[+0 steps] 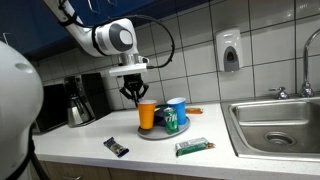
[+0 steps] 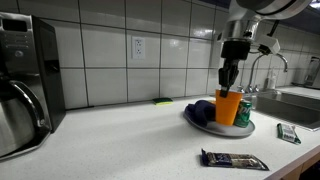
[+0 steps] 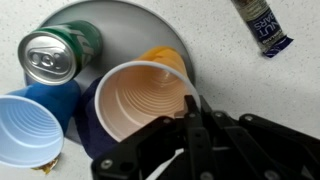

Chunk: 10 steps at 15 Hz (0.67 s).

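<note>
The robot's gripper is holding the orange cup (image 2: 228, 108) upright and the counter (image 2: 177, 133) beside the plate is clear, so the robot should keep carrying the cup there until the cup's base stands flat.
An orange paper cup (image 3: 140, 98) is held upright just above a round grey plate (image 3: 120, 20), beside a green soda can (image 3: 55, 55) and a light blue cup (image 3: 28, 128). Something dark blue (image 3: 85, 125) lies under and beside the orange cup. My gripper (image 3: 190, 108) comes in from the bottom of the wrist view, its fingers shut together on the near rim of the orange cup. In both exterior views the gripper (image 1: 133, 95) (image 2: 228, 80) hangs straight down onto the orange cup (image 1: 147, 114) (image 2: 229, 106).
A dark snack bar (image 1: 116, 147) (image 2: 234, 160) (image 3: 263, 25) and a green-wrapped bar (image 1: 191, 147) (image 2: 288, 132) lie on the white counter. A steel sink (image 1: 275, 125) with faucet is beside the plate. A coffee pot (image 1: 78, 105) and a wall soap dispenser (image 1: 230, 50) stand further off.
</note>
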### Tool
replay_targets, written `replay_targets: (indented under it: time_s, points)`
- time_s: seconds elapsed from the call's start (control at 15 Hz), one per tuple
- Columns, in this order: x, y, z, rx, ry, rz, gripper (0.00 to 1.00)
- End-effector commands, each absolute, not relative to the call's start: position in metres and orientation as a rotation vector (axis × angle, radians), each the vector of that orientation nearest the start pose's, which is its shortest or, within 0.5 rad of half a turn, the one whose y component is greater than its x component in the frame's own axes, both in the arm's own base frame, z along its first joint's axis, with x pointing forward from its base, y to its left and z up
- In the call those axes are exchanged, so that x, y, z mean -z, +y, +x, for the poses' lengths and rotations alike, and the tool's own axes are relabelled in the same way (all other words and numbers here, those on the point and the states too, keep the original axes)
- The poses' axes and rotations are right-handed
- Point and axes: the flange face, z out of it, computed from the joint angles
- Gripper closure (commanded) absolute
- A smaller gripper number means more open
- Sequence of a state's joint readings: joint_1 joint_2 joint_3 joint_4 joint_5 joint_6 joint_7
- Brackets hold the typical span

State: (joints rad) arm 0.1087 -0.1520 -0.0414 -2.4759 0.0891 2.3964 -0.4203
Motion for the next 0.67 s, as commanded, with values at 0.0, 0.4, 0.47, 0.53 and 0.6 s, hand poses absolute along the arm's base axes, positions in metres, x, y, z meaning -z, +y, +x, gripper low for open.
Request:
replay_targets:
  time_s: [0.0,0.4,0.47,0.53,0.6]
  points:
    - [-0.378,0.046,0.466,0.145,-0.729,-3.003,0.99]
    - [-0.377,0.086,0.471,0.2,-0.836,-2.985,0.99]
    - [-0.375,0.094,0.471,0.209,-0.861,-2.985,0.99]
    - [-0.373,0.102,0.471,0.222,-0.877,-2.985,0.99]
    - [-0.371,0.109,0.472,0.236,-0.893,-2.979,0.99]
